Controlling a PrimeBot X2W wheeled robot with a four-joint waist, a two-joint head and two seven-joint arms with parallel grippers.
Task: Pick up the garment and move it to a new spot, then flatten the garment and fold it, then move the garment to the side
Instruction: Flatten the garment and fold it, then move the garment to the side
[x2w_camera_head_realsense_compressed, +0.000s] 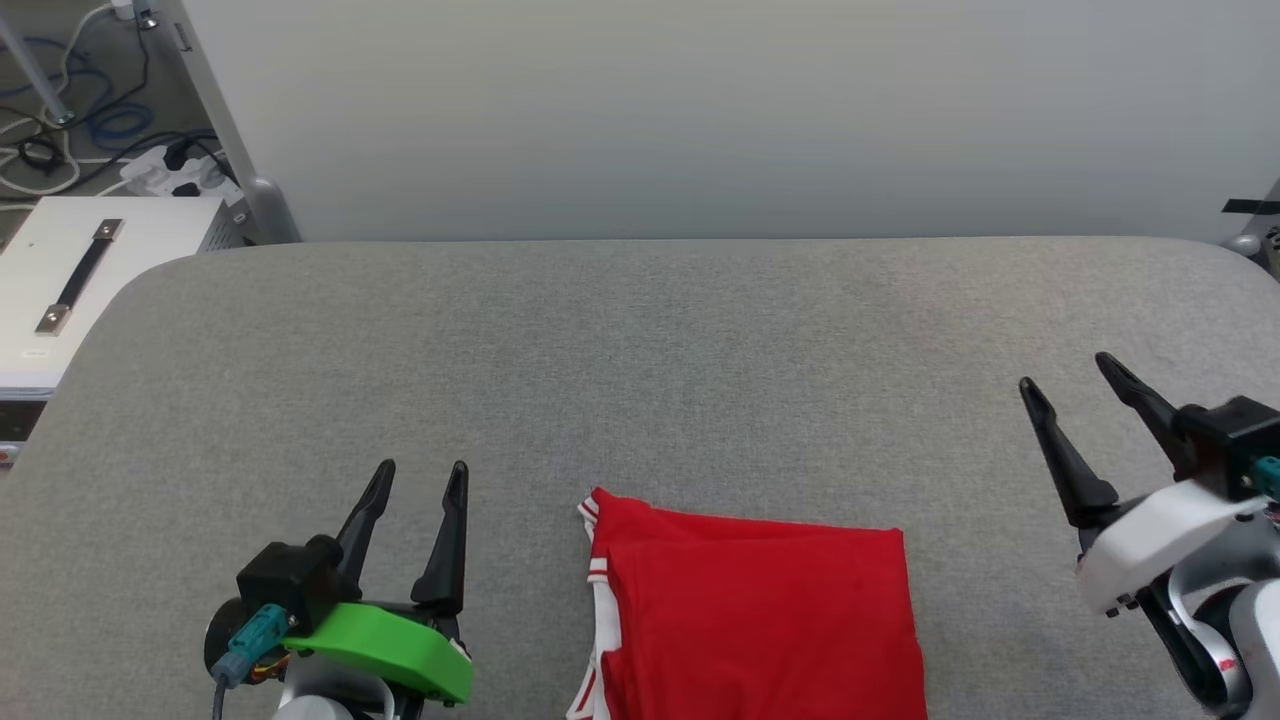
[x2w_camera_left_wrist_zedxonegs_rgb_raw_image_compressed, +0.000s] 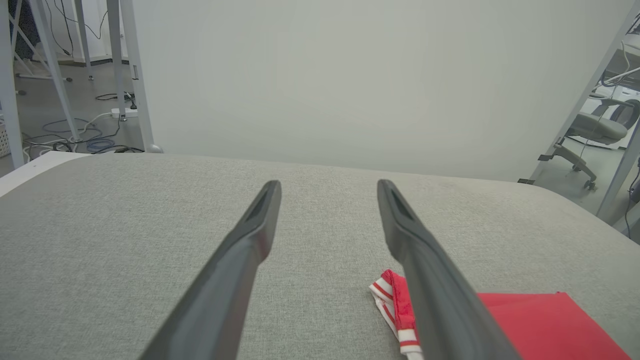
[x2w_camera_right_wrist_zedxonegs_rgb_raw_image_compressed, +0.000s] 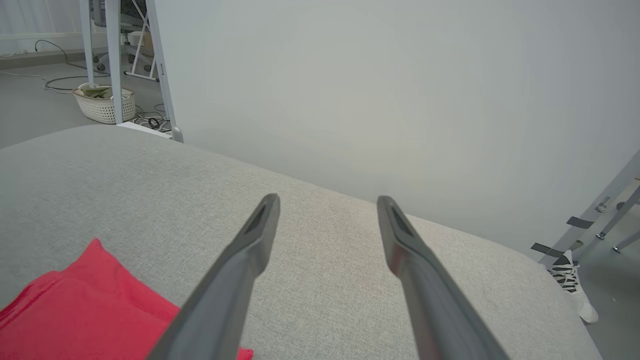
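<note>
My gripper will move the garment (x2w_camera_head_realsense_compressed: 768, 618) aside, and it will stay folded but gape where the top red layer ends short of the striped trim (x2w_camera_head_realsense_compressed: 605, 618).
The garment (x2w_camera_head_realsense_compressed: 760, 615) lies folded into a red rectangle at the front middle of the grey table (x2w_camera_head_realsense_compressed: 640, 350), red-white striped trim along its left edge. My left gripper (x2w_camera_head_realsense_compressed: 422, 475) is open to the left of it, fingers pointing away from me, apart from the cloth. At the right, my right gripper (x2w_camera_head_realsense_compressed: 1068, 372) stands open above the table, well clear of the garment. In the left wrist view the garment (x2w_camera_left_wrist_zedxonegs_rgb_raw_image_compressed: 545, 325) sits at the lower right behind one finger, and the gripper (x2w_camera_left_wrist_zedxonegs_rgb_raw_image_compressed: 327, 186) holds nothing. The right wrist view has the garment (x2w_camera_right_wrist_zedxonegs_rgb_raw_image_compressed: 85, 310) at lower left and the gripper (x2w_camera_right_wrist_zedxonegs_rgb_raw_image_compressed: 327, 201) empty.
A pale wall panel (x2w_camera_head_realsense_compressed: 700, 110) stands along the table's far edge. A white box with a strap handle (x2w_camera_head_realsense_compressed: 80, 290) sits off the table's left, with cables and a power strip (x2w_camera_head_realsense_compressed: 175, 172) on the floor. A basket (x2w_camera_right_wrist_zedxonegs_rgb_raw_image_compressed: 104, 104) and a person's shoe (x2w_camera_right_wrist_zedxonegs_rgb_raw_image_compressed: 570, 280) are beyond the table.
</note>
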